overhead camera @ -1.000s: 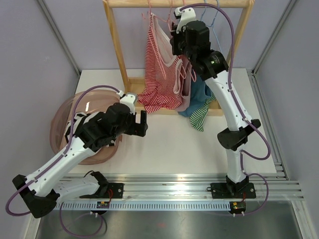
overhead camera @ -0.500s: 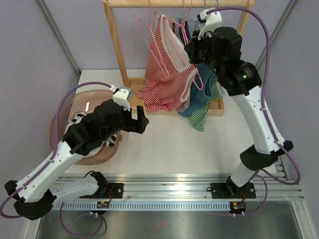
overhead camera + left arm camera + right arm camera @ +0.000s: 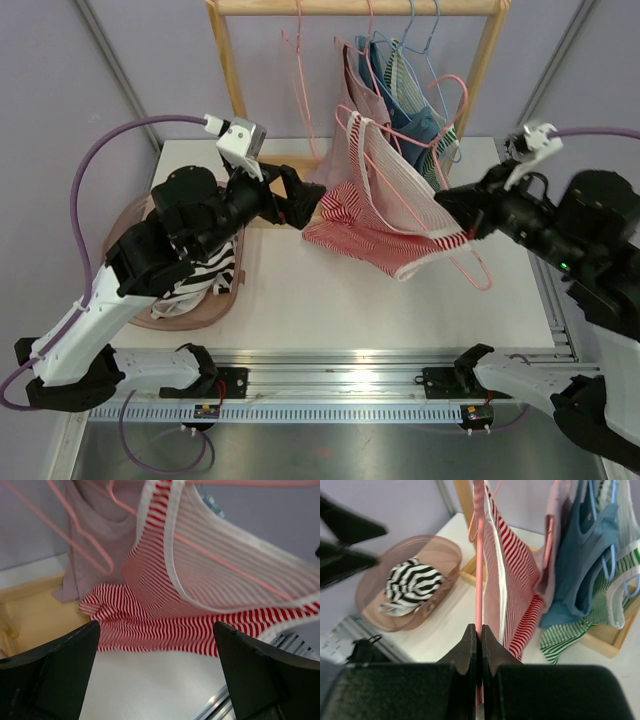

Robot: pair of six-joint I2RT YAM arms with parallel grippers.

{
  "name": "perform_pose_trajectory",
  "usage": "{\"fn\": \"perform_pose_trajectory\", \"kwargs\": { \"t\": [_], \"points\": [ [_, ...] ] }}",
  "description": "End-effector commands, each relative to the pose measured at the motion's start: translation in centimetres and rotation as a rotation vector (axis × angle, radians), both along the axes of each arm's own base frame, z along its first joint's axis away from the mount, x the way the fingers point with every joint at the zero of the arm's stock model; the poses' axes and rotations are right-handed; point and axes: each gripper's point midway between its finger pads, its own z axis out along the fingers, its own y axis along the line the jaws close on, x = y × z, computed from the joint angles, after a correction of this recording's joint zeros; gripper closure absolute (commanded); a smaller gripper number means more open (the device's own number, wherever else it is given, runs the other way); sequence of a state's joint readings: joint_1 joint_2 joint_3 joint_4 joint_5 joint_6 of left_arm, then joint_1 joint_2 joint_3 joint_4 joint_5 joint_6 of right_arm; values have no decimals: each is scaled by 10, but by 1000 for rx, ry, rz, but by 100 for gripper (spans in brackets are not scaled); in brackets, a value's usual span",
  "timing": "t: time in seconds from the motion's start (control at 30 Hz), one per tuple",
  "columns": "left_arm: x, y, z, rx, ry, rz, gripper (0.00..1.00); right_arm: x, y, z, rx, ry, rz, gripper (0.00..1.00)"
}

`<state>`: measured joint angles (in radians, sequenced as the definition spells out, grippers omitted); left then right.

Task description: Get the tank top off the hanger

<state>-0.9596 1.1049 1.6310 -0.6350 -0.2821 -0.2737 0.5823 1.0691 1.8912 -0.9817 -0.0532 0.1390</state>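
Note:
The strap (image 3: 354,132) is only looped over the pink hanger's arm, so I expect the tank top (image 3: 385,232) to slip off and crumple limply when I pull it.
The red-and-white striped tank top (image 3: 390,215) hangs on a pink hanger (image 3: 468,262), held off the rail and tilted over the table. My right gripper (image 3: 444,203) is shut on the hanger's wire (image 3: 479,555), with the tank top (image 3: 515,565) draped just left of the jaws (image 3: 480,630). My left gripper (image 3: 308,200) stands wide open at the garment's left edge, with nothing between its fingers. In the left wrist view the striped hem (image 3: 200,625) lies just beyond the open gripper (image 3: 155,630).
A wooden rack (image 3: 355,7) at the back carries an empty pink hanger (image 3: 300,80) and mauve (image 3: 362,100), blue (image 3: 415,125) and green-striped tops. A pink basket (image 3: 150,312) at left holds a black-and-white striped garment (image 3: 412,582).
My right arm has swung out to the right, pulling the hanger and tank top off the rail and forward over the table. The left gripper rose toward the garment's left edge.

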Motion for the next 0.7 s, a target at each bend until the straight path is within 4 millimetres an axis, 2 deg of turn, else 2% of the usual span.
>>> {"fn": "perform_pose_trajectory", "kwargs": {
  "t": [0.0, 0.13, 0.2, 0.37, 0.47, 0.5, 0.57, 0.67],
  "points": [
    [2, -20, 59, -80, -158, -48, 1, -50, -4, 4, 68, 26, 117, 100],
    [-2, -45, 75, -69, -229, -116, 1, -77, -14, 9, 97, 31, 147, 100],
    [-10, -59, 80, -79, -265, -165, 1, -88, -15, 11, 115, 29, 175, 100],
    [-13, -85, 67, -19, -295, -192, 6, -98, -17, 12, 123, 27, 196, 100],
    [-9, -93, 53, 12, -276, -178, 15, -99, -17, 11, 125, 25, 198, 100],
    [-6, -93, 50, 19, -270, -165, 25, -99, -18, 12, 128, 18, 195, 100],
    [-1, -91, 42, 45, -255, -134, 33, -96, -19, 12, 132, 12, 178, 100],
    [3, -91, 32, 70, -249, -113, 39, -92, -20, 14, 138, 3, 162, 100]
  ]
}}
